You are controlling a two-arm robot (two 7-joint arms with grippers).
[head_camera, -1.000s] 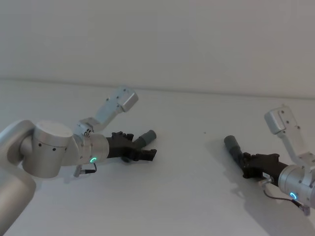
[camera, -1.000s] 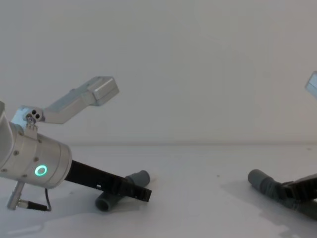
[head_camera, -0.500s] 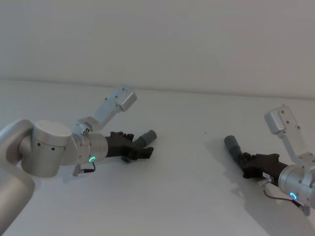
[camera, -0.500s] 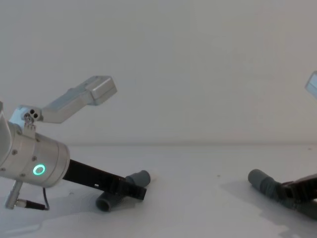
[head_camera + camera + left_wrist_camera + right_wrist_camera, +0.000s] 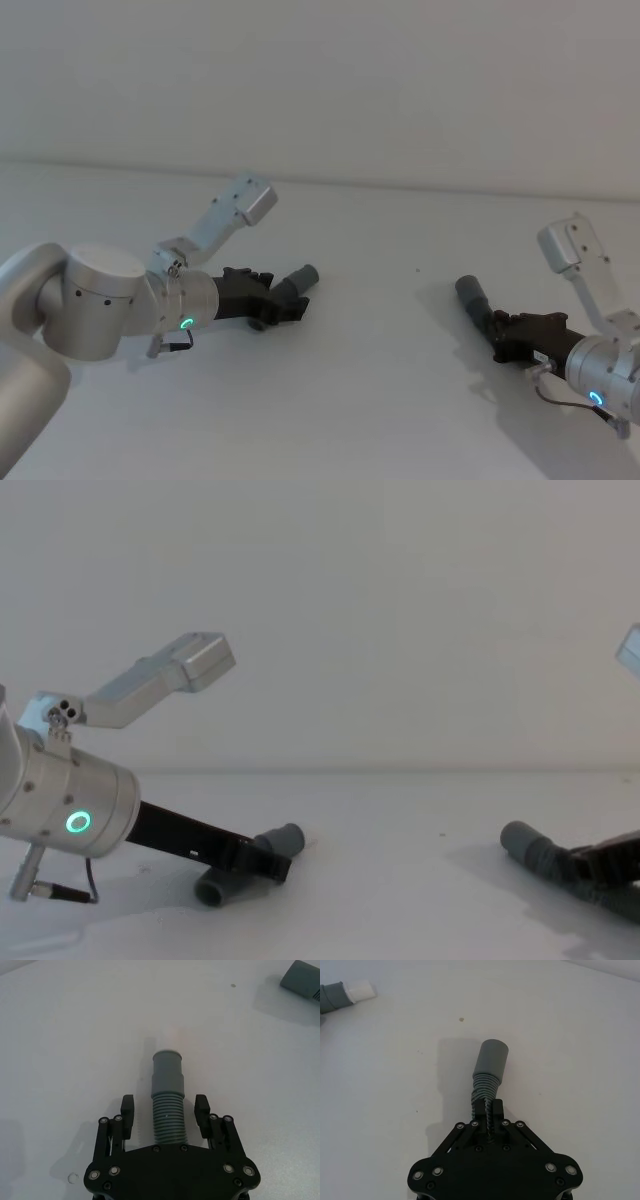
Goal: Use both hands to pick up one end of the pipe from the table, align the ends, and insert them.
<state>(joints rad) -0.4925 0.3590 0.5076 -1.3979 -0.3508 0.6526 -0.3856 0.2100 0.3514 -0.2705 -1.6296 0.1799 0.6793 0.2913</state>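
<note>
My left gripper straddles the ribs (image 5: pixel 169 1116) just behind the smooth cuff (image 5: pixel 288 838). The cuff should keep pointing straight ahead when I lift the short piece.
The short curved piece of the pipe (image 5: pixel 296 279) lies on the white table (image 5: pixel 380 400). My left gripper (image 5: pixel 165 1112) is open, one finger on each side of its ribbed part, with the smooth cuff end (image 5: pixel 167 1072) jutting ahead. In the chest view the left gripper (image 5: pixel 268 863) is low over this piece (image 5: pixel 282 838). My right gripper (image 5: pixel 488 1110) is shut on the ribs of the other pipe piece just behind its wider cuff (image 5: pixel 491 1062). That cuff (image 5: pixel 470 292) points toward the table's middle, ahead of the right gripper (image 5: pixel 505 335). The pale tip (image 5: pixel 361 990) of the short piece shows far off.
A small dark speck (image 5: pixel 418 269) lies on the table between the two pieces. A wide stretch of bare white surface separates the two cuffs. A plain wall (image 5: pixel 400 630) rises behind the table's far edge.
My left gripper has closed slightly around the short piece, without moving from its place. The right arm and its piece have stayed put.
</note>
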